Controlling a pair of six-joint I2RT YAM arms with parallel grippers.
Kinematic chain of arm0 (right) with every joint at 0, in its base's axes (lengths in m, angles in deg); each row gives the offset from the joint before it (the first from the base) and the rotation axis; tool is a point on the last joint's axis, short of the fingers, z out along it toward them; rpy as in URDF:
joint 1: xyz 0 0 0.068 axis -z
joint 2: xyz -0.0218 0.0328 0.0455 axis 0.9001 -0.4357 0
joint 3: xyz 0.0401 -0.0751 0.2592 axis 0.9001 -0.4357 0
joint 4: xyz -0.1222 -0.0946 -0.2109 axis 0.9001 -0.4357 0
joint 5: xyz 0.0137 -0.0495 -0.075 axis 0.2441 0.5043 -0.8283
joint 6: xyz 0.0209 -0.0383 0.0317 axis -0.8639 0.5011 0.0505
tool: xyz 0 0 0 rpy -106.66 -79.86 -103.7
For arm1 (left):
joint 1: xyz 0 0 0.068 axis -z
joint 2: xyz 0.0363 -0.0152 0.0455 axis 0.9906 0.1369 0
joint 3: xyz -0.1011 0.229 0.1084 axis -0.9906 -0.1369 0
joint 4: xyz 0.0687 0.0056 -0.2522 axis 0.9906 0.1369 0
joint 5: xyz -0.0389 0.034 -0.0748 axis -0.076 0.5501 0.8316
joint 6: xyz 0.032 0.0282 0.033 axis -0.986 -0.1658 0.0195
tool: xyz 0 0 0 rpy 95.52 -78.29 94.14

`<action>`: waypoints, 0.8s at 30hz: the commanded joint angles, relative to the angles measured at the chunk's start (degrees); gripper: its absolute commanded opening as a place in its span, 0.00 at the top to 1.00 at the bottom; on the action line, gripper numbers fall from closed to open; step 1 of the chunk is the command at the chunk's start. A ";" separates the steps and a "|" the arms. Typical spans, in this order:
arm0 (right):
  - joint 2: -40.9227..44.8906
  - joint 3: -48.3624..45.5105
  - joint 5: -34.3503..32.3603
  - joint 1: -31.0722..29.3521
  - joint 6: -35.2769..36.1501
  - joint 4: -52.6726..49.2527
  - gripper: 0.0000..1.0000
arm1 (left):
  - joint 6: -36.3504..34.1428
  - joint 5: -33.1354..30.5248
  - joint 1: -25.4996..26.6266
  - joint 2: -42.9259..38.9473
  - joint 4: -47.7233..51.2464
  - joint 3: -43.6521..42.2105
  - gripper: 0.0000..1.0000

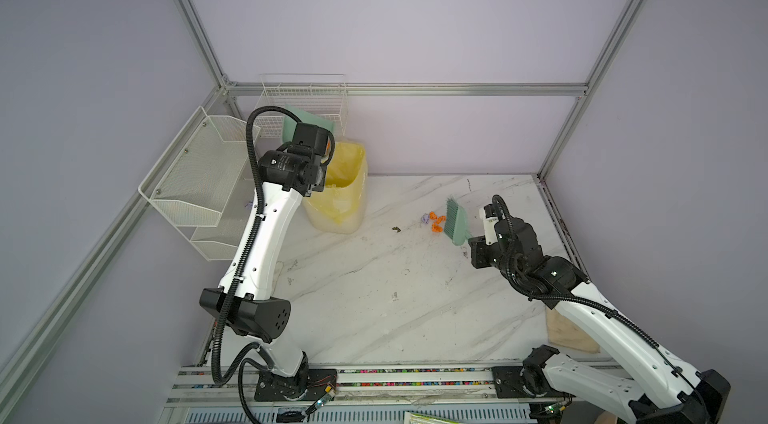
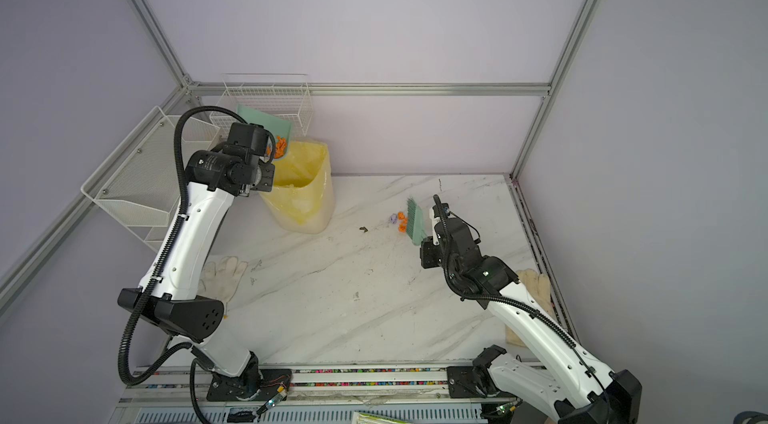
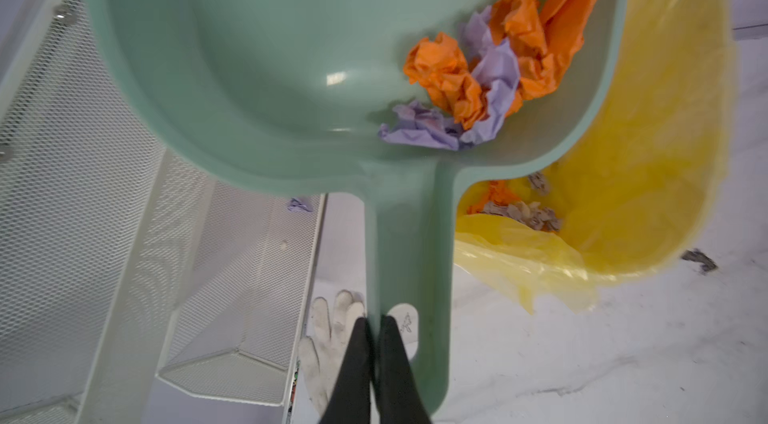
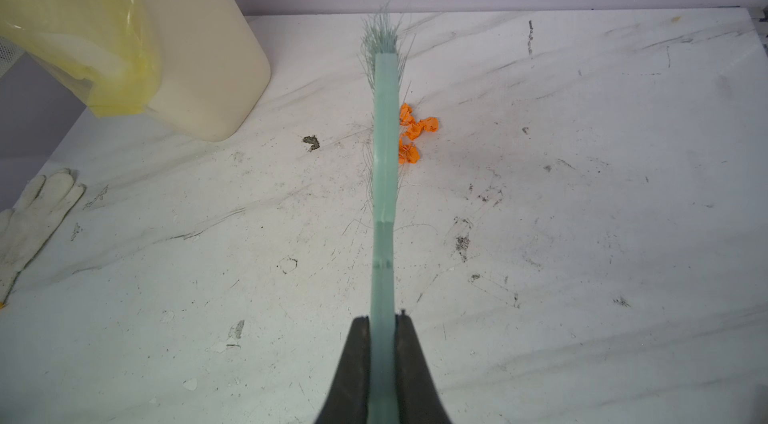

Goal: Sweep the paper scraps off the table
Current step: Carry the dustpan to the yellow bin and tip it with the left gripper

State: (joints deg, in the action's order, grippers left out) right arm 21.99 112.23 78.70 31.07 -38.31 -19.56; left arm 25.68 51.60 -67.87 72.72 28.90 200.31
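The dustpan is hanging mostly toward the shelves and has scraps in its corner [image 2: 277, 146], so my left gripper should swing the dustpan over the bin's opening [image 2: 302, 163] and empty it.
A small clump of orange and lilac paper scraps [image 1: 435, 222] [image 2: 398, 222] lies on the white marble table [image 1: 374, 297], touching the bristles of a green brush [image 1: 455, 223] [image 4: 384, 131]. My right gripper [image 4: 382, 318] is shut on the brush's handle, on the near side of the clump. My left gripper [image 3: 376, 322] is shut on the handle of the green dustpan [image 3: 270, 69] [image 2: 266, 121], which is raised and tilted beside the yellow-lined bin [image 1: 340, 193] [image 3: 644, 152]. More orange and lilac scraps [image 3: 498, 69] sit in the pan's corner over the bin's mouth. Other scraps [image 3: 515, 206] lie inside the bin.
White wire mesh shelves [image 1: 195, 185] and a wire basket [image 1: 303, 102] stand at the back left, close to the left arm. One lilac scrap [image 1: 249, 205] lies in the lower shelf. A dark speck [image 1: 396, 229] sits mid-table. White gloves [image 2: 222, 276] [image 2: 536, 280] lie near each arm.
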 commanded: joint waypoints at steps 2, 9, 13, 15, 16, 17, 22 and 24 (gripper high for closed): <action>0.61 -2.10 -1.04 0.10 0.62 3.72 1.00 | -6.26 -14.31 0.17 -0.42 -8.65 -5.67 1.00; -0.77 -3.44 -0.76 0.14 1.12 6.02 1.00 | -18.53 -32.97 3.50 -0.21 -21.35 -15.14 1.00; -0.71 -3.25 -1.23 0.14 1.75 5.64 1.00 | -27.83 -37.99 5.87 -0.97 -32.14 -21.12 1.00; -0.14 -3.44 -1.87 0.14 1.95 5.43 1.00 | -34.60 -40.06 6.34 -1.98 -39.85 -25.77 1.00; 0.11 -3.52 -2.29 0.14 1.94 5.17 1.00 | -38.13 -40.76 6.43 -2.79 -44.96 -28.26 1.00; 0.47 -3.61 -2.63 0.23 1.87 4.99 1.00 | -41.72 -41.28 6.42 -3.60 -49.81 -30.58 1.00; 1.62 -3.97 -2.50 0.23 1.67 5.16 1.00 | -60.46 -43.06 6.74 -6.04 -73.77 -38.41 1.00; 1.27 -4.14 -2.34 0.23 1.97 5.46 1.00 | -65.45 -43.55 6.92 -6.16 -80.03 -39.79 1.00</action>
State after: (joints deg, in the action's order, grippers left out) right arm 22.56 108.71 77.30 31.07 -36.85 -15.77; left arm -25.97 11.23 -61.36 70.10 -31.34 163.24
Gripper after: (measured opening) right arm 0.108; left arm 0.048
